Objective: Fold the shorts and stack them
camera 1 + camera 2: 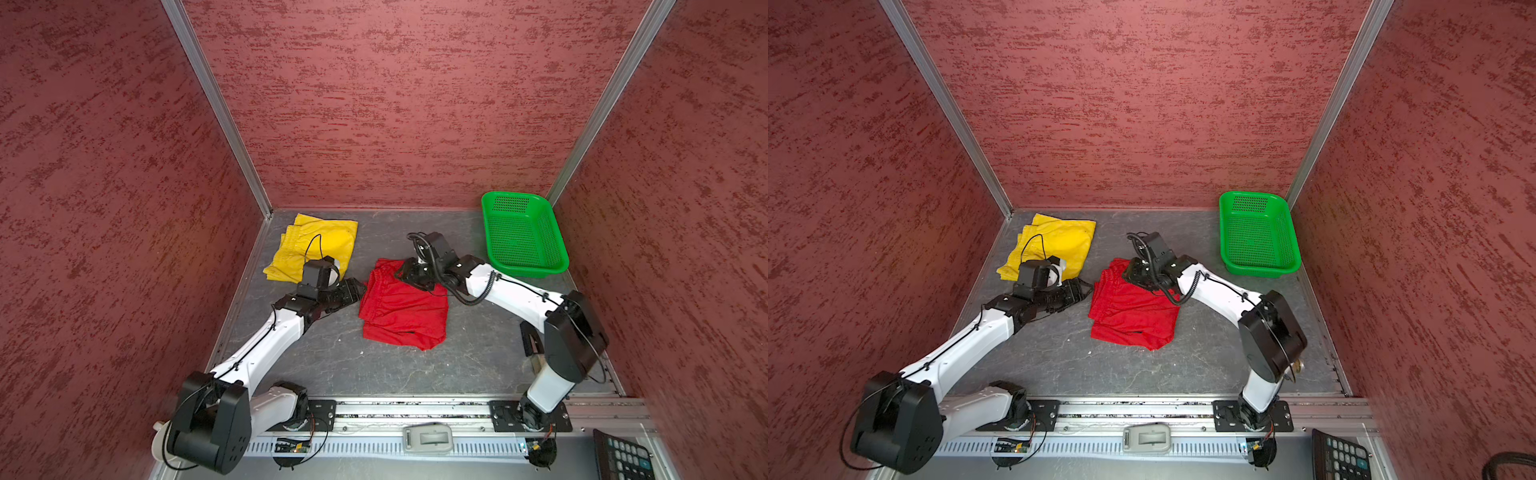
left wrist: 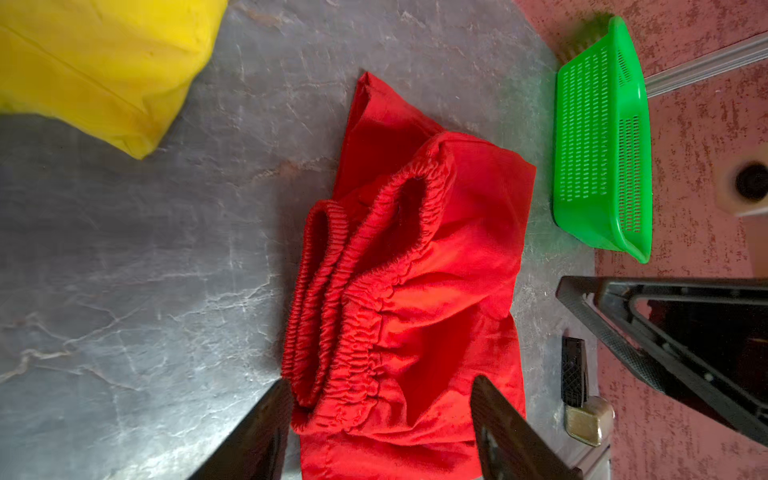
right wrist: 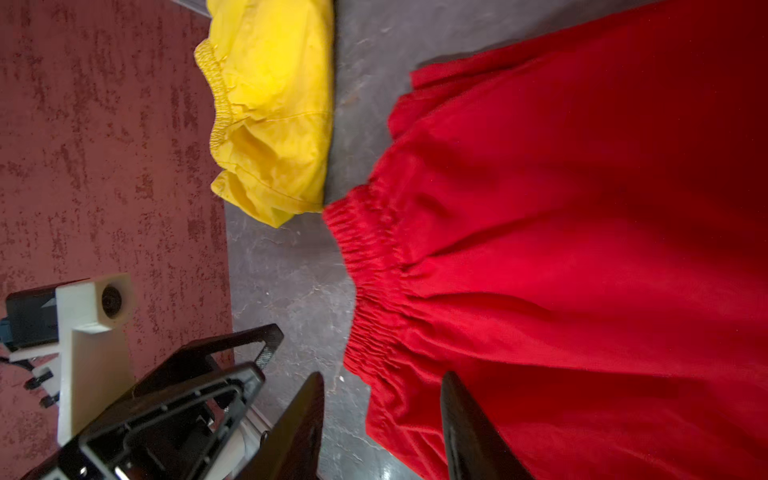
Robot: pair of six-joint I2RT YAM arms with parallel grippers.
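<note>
With the red shorts' waistband (image 2: 372, 276) bunched and crooked over the lower layer, my right gripper next steadies their leg (image 1: 424, 309) while my left gripper takes the waistband.
The red shorts (image 1: 403, 309) (image 1: 1133, 311) lie folded mid-table, with the gathered waistband doubled along their left edge. The yellow shorts (image 1: 318, 245) (image 1: 1059, 245) lie folded at the back left, touched by neither gripper. My left gripper (image 1: 358, 291) (image 1: 1086, 289) hovers above the red shorts' left edge. In the left wrist view it (image 2: 381, 382) is open, the waistband corner of the red shorts (image 2: 415, 270) lying on the table below its empty fingers. My right gripper (image 1: 409, 272) (image 1: 1129, 272) is over their back corner. In the right wrist view it (image 3: 383, 376) is open astride the cloth's edge (image 3: 540, 249).
A green perforated basket (image 1: 528, 270) (image 1: 1262, 270) (image 2: 598, 137) stands at the back right, just behind the right forearm. Red textured walls close in three sides. A calculator (image 1: 623, 457) and a grey device (image 1: 428, 438) sit by the front rail.
</note>
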